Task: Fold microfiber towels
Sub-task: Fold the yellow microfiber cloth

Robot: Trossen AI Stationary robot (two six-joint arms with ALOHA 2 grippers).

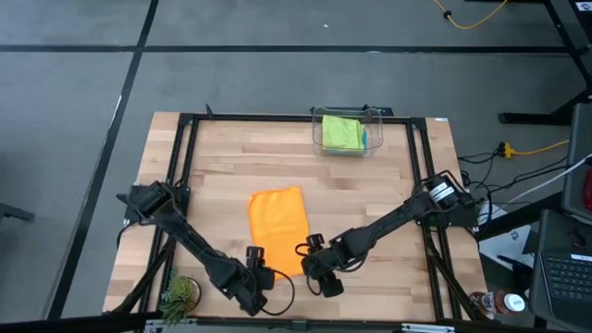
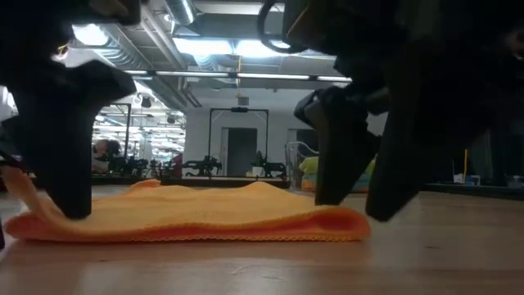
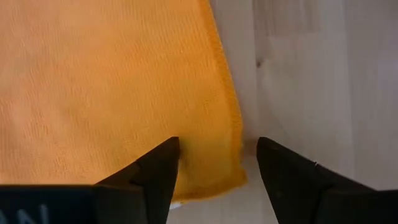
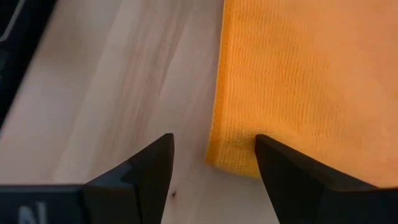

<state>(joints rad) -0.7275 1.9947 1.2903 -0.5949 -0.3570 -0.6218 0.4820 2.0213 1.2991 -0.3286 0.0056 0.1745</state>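
I expect the orange towel to have its near end [image 1: 289, 266] fold over onto the rest when I carry that end across, because the towel lies flat and has a thin, limp hem [image 3: 229, 93].
An orange microfiber towel [image 1: 277, 222] lies flat on the wooden table, doubled over, with a rounded fold at one end [image 2: 352, 223]. My left gripper [image 1: 256, 264] stands open over the towel's near left corner [image 3: 231, 177]. One of its fingers is above the cloth and the other above bare wood. My right gripper [image 1: 310, 254] stands open astride the near right corner [image 4: 214, 160] in the same way. A lime green towel [image 1: 340, 131] and a teal-blue one [image 1: 366, 137] lie in the clear bin. My left gripper slants down from the near side, and one fingertip [image 2: 70, 209] reaches the towel's top by the near left corner; nothing is pinched. My right gripper slants down too. One fingertip [image 2: 332, 199] meets the cloth above the folded end, and the other [image 2: 385, 215] comes down on bare wood.
The clear plastic bin [image 1: 319, 139] stands at the table's far edge, right of centre. A small green plant-like thing [image 1: 178, 294] sits at the near left corner. Black frame rails [image 1: 185, 166] run along the table's sides. Bare wood lies left and right of the towel.
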